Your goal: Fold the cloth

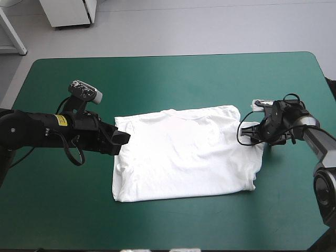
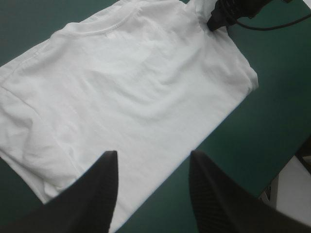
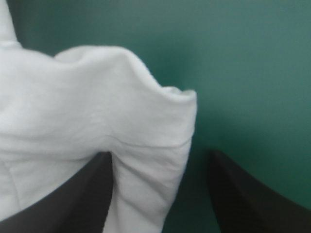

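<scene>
I expect the T-shirt's side (image 1: 251, 164) to flop over at an angle and leave the T-shirt's body flat when I bring the raised fold inward, because the side's edge lies loose and wavy (image 1: 259, 171).
The white T-shirt (image 1: 184, 155) lies spread flat on the middle of the table, collar toward the far edge, with only its left side folded in. My left gripper (image 1: 122, 137) is at the shirt's left edge; in the left wrist view it (image 2: 153, 155) stands open high above the T-shirt (image 2: 121, 82). My right gripper (image 1: 245, 131) is at the shirt's right edge near the sleeve. In the right wrist view it (image 3: 160, 154) is open, and a raised fold of the T-shirt (image 3: 87, 121) reaches in between its fingers. The left wrist view also shows the right gripper (image 2: 226, 13) at the far side of the shirt.
The teal-green cover (image 1: 173, 79) shows on all sides of the shirt. The table's near edge runs close below the shirt's hem, and the right edge (image 1: 328, 89) is just beyond my right arm.
</scene>
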{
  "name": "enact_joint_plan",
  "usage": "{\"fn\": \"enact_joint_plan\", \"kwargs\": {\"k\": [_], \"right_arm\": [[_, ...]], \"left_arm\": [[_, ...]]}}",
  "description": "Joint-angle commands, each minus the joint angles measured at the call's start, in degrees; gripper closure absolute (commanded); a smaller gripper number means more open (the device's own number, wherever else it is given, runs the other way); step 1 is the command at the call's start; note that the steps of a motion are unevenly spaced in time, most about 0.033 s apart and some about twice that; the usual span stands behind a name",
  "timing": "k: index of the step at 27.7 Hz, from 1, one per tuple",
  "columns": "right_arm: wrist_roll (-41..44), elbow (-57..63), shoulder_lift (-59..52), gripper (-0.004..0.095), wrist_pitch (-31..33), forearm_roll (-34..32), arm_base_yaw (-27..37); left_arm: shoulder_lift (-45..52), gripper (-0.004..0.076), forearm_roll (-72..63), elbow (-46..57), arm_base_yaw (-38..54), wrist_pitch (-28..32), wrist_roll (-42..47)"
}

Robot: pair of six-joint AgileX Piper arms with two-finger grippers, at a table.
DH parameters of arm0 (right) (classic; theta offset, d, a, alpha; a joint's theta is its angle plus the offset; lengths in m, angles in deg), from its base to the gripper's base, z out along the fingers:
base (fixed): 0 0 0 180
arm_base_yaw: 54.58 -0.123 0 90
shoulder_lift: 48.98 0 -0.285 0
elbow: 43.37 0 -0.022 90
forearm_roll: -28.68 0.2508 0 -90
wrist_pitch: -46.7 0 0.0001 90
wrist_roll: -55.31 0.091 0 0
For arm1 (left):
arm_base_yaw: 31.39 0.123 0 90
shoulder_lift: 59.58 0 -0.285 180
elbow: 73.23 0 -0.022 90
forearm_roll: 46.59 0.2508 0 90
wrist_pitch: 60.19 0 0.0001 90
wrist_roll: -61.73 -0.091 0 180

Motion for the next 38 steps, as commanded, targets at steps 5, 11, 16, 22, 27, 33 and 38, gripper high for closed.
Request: {"fn": "enact_joint_plan", "kwargs": {"k": [5,11,16,22,27,33,38], "right_arm": [[-2.05,-1.24,1.93,0.0618,-1.9,0.13,0.56],[-3.14,-1.47,2.26,0.0922,-2.35,0.91,0.56],[-5.53,-3.26,-0.19,0.0925,1.04,3.72,0.56],[-9.87,-6.94,-4.75,0.0925,6.82,7.93,-1.48],[-12.18,-9.38,-6.31,0.0925,10.27,10.99,-5.53],[-13.74,-9.86,-5.47,0.0925,8.45,13.34,-11.41],[-14.8,-9.86,-0.25,0.0925,7.53,13.34,-15.59]], "left_arm": [[0.97,0.0381,-2.27,-1.83,-0.43,2.7,0.46],[0.97,0.0388,-2.37,-1.83,-0.43,2.7,0.57],[0.97,0.0388,-2.37,-1.83,-0.43,2.36,0.57],[0.97,0.0388,-2.37,-1.83,-0.43,2.13,0.48],[0.97,0.0389,-2.27,-1.83,-0.43,2.13,0.33],[0.97,0.0392,-2.27,-1.83,-0.43,2.13,0.33],[0.97,0.0393,-2.27,-1.83,-0.43,2.13,0.33]]}}
